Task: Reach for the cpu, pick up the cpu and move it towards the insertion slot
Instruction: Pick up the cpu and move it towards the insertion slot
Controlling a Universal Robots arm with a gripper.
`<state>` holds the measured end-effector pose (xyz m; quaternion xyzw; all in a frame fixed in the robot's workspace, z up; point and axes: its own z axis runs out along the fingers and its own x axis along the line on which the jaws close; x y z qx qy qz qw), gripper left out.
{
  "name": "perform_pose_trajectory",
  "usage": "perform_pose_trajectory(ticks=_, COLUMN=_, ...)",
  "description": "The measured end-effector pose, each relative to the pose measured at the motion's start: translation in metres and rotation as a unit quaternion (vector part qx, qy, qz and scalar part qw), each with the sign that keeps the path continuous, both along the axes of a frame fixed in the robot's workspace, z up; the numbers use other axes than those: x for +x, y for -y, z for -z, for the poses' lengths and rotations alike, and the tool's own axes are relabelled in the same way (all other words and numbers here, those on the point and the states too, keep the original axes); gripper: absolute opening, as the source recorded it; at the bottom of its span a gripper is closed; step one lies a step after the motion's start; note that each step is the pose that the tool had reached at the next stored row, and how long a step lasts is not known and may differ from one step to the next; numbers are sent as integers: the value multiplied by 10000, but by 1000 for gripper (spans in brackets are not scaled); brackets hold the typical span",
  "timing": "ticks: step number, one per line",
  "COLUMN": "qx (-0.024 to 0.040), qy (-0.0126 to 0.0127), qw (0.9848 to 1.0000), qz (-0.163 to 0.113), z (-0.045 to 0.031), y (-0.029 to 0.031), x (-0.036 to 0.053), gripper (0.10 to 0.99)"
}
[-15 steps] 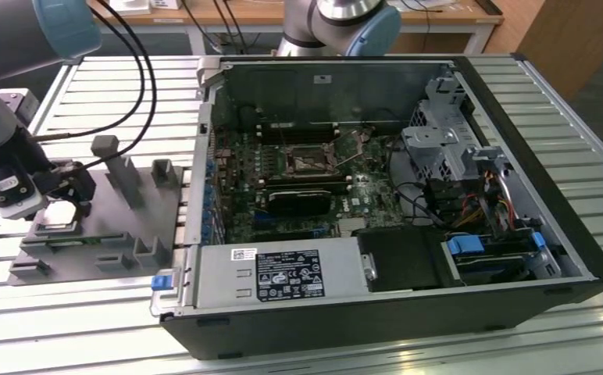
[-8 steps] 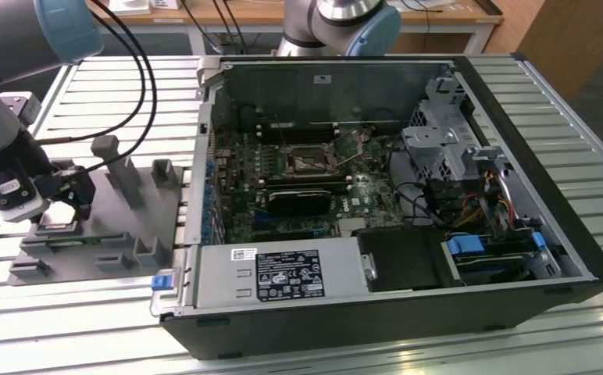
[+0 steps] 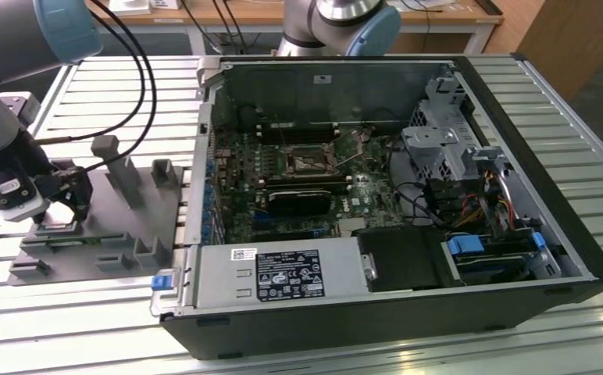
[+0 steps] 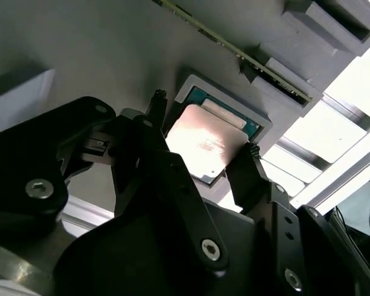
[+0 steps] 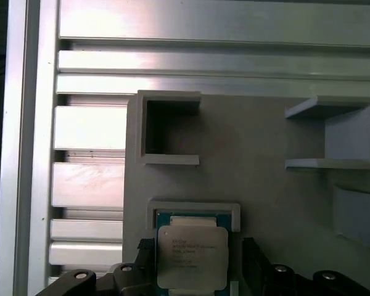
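Note:
The grey rim [image 5: 194, 206] only goes around the cpu's edges [image 5: 193, 258], so the cpu will come loose right away when I lift it, and the tray will stay behind.
The cpu [image 4: 205, 143] is a small square chip with a silvery top. It lies in a shallow pocket of the grey tray [image 3: 104, 258] at the exterior view's left. My gripper [image 4: 203, 126] hangs just over it, open, with one black finger [image 4: 153, 117] on each side of the chip and small gaps showing. In the first wrist view the cpu [image 5: 191, 256] sits between the same fingers [image 5: 251, 250]. The insertion slot [image 3: 310, 162], a square metal-framed socket, sits on the motherboard inside the open computer case, far to the exterior view's right of my gripper [image 3: 60, 221].
Upright grey fixture blocks [image 3: 124, 168] stand on the tray close to the arm. The open computer case [image 3: 385, 195] has a raised wall [image 3: 205, 156] between tray and motherboard. Cables, a drive cage [image 3: 458, 148] and a black module [image 3: 301, 199] crowd the socket's surroundings.

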<state>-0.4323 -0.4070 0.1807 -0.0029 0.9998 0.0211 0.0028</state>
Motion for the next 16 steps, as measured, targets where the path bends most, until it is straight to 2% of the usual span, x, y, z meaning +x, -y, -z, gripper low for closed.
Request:
perform_pose_trajectory(ticks=6, qx=9, qy=0, qw=10000, qz=-21, z=3, y=-3, x=-19, gripper=655)
perform_pose_trajectory(ticks=7, qx=12, qy=0, qw=10000, qz=-23, z=4, y=-3, x=-19, gripper=584)
perform_pose_trajectory(ticks=11, qx=26, qy=7, qw=10000, qz=-26, z=1, y=-4, x=-20, gripper=545)
perform_pose_trajectory(ticks=16, qx=28, qy=8, qw=10000, qz=-26, z=-68, y=-3, x=-20, gripper=545)
